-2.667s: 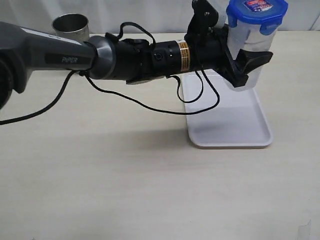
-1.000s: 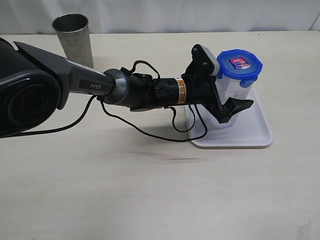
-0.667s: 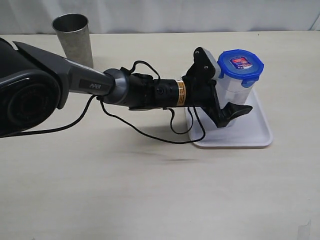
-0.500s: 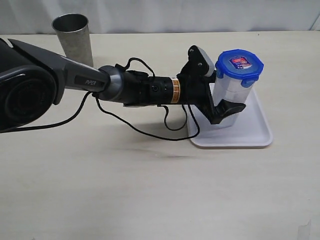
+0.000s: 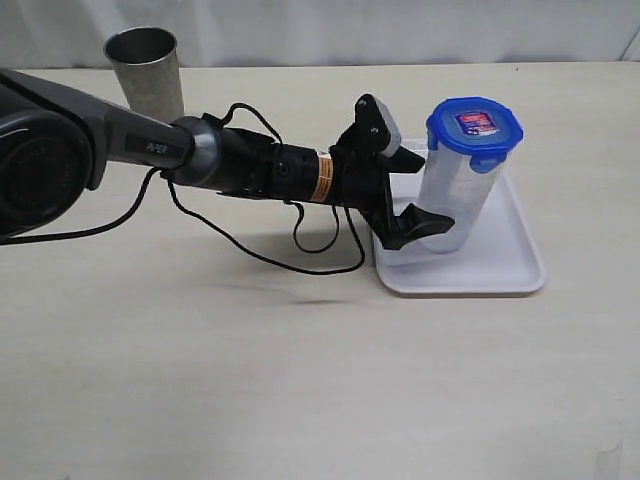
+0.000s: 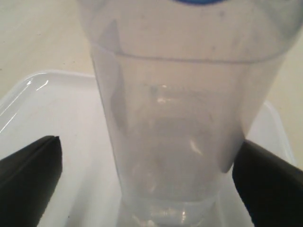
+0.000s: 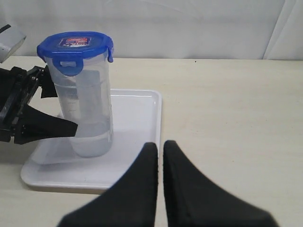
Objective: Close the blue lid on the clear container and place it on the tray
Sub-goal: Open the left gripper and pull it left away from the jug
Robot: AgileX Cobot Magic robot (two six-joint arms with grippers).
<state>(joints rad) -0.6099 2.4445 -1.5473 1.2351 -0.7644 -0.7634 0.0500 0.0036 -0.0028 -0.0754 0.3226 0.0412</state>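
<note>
My left gripper should keep backing away until its fingers clear the tray's rim, because the clear container is standing upright on the white tray with those fingers open around it.
The clear container stands upright on the white tray with the blue lid snapped on top. My left gripper is open at the container's left side. Its black fingertips still flank the lower wall without gripping it. The left wrist view is filled by the container on the tray, between the spread jaws of the left gripper. My right gripper is shut and empty, well away from the tray and out of the exterior view. From there the container and lid show.
A grey steel cup stands at the back left of the table. The left arm and its loose black cable stretch across the table towards the tray. A white curtain runs along the far edge.
The left gripper lowered the lidded container onto the tray, let go, and has drawn back to the left. The container stays upright. The right gripper has not moved.
</note>
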